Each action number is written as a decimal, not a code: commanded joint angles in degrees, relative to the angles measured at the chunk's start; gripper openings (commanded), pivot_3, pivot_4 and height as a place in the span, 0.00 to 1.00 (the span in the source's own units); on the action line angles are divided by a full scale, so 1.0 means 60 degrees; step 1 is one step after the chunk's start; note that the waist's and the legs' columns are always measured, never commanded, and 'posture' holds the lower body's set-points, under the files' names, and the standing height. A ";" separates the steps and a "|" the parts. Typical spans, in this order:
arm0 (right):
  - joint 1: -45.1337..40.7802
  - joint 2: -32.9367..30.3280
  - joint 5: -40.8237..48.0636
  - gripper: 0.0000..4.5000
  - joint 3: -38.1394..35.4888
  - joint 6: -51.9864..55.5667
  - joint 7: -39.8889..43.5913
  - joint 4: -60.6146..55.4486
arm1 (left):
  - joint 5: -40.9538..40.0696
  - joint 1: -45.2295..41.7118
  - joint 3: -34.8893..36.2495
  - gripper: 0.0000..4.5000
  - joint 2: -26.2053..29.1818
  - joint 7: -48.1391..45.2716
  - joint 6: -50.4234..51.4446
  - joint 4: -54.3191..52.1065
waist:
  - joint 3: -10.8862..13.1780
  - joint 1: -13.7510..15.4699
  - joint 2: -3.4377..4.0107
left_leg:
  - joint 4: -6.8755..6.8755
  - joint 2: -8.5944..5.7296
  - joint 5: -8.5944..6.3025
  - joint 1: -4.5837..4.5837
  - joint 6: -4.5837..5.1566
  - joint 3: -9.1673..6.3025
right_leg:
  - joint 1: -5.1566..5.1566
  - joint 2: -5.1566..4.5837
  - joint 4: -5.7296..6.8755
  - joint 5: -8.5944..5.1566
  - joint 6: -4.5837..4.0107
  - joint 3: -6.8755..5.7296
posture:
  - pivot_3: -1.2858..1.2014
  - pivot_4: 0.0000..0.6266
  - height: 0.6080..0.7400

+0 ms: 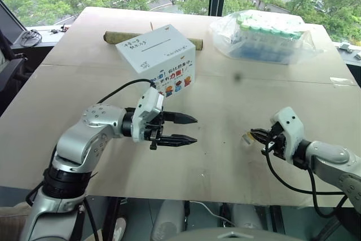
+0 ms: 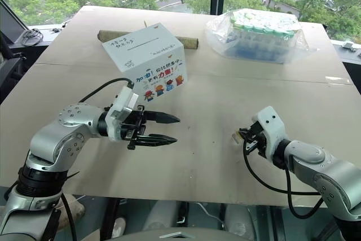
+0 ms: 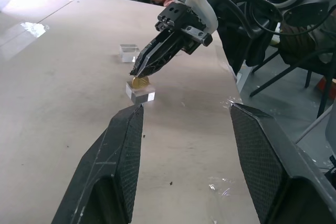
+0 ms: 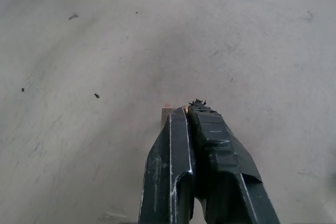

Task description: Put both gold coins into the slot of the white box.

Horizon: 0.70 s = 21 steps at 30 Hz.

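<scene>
The gold coin [image 1: 249, 135] is pinched in my right gripper far from the white box's slot, so I should raise the coin and pass it to my open left gripper [image 1: 181, 128].
The white box [image 1: 158, 55] with cartoon figures stands at the table's far middle, its dark slot [image 1: 161, 45] in the top face, which has writing on it. My right gripper [image 3: 137, 73] is low over the table at the near right, shut on the top edge of a gold coin [image 3: 139, 82]. The coin stands on a small clear plastic piece [image 3: 140, 93]. A gold glint shows between the shut fingertips [image 4: 181, 116] in the right wrist view. My left gripper [image 1: 190, 129] hovers open and empty in front of the box, pointing right toward the right gripper.
A clear bag of green-capped bottles [image 1: 262, 36] lies at the far right. A cardboard tube [image 1: 115, 38] lies behind the box. A second clear plastic piece [image 3: 128, 52] sits just beyond the right gripper. The table's near edge runs close under both arms.
</scene>
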 commanded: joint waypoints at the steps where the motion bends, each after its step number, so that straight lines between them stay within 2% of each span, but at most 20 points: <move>1: -0.0087 -0.0006 0.0070 0.02 -0.0131 0.0081 0.0280 -0.0154 | -0.0021 0.0000 0.0028 0.59 0.0105 -0.0063 -0.0191 -0.0065 | 0.0000 -0.0001 0.0000 | 0.0000 0.0000 0.0000 0.0000 0.0000 0.0001 | 0.0000 0.0000 0.0000 0.0000 0.0000 0.0001 | 0.52 0.24 1.00; 3: -0.0091 -0.0043 0.0043 0.02 -0.0141 0.0060 0.0400 -0.0161 | -0.0009 -0.0011 -0.0002 0.59 0.0101 -0.0064 -0.0236 -0.0031 | 0.0000 -0.0001 0.0000 | -0.0003 0.0000 0.0000 0.0000 0.0000 0.0001 | -0.0002 0.0000 0.0000 0.0000 0.0000 0.0000 | 0.52 0.24 1.00; 4: -0.0097 -0.0056 0.0028 0.07 -0.0138 0.0053 0.0458 -0.0169 | -0.0010 -0.0019 -0.0013 0.59 0.0100 -0.0063 -0.0250 -0.0017 | 0.0000 -0.0001 0.0000 | -0.0004 0.0000 0.0000 0.0000 0.0000 0.0001 | -0.0002 0.0000 -0.0001 0.0000 0.0000 0.0000 | 0.52 0.24 1.00; 7: -0.0141 -0.0009 -0.0122 0.27 -0.0173 0.0012 0.0433 -0.0164 | 0.0010 -0.0044 -0.0046 0.59 0.0099 -0.0076 -0.0297 0.0022 | 0.0001 0.0001 0.0001 | -0.0005 0.0000 0.0000 0.0000 0.0000 0.0002 | -0.0002 0.0000 -0.0001 0.0000 0.0000 0.0000 | 0.52 0.24 1.00; 8: -0.0153 0.0007 -0.0174 0.39 -0.0183 0.0013 0.0401 -0.0162 | 0.0016 -0.0053 -0.0057 0.59 0.0095 -0.0077 -0.0308 0.0032 | 0.0001 0.0001 0.0001 | -0.0006 0.0000 0.0000 0.0000 0.0000 0.0002 | -0.0003 0.0000 -0.0002 0.0000 0.0000 0.0000 | 0.52 0.24 1.00; 21: -0.0153 0.0183 -0.0445 0.39 -0.0101 0.0035 0.0482 -0.0025 | 0.0041 -0.0110 -0.0118 0.59 0.0084 -0.0044 -0.0382 0.0091 | 0.0001 0.0000 0.0002 | -0.0015 0.0000 0.0000 0.0000 0.0000 0.0009 | -0.0008 0.0000 -0.0005 0.0000 0.0000 -0.0003 | 0.52 0.24 1.00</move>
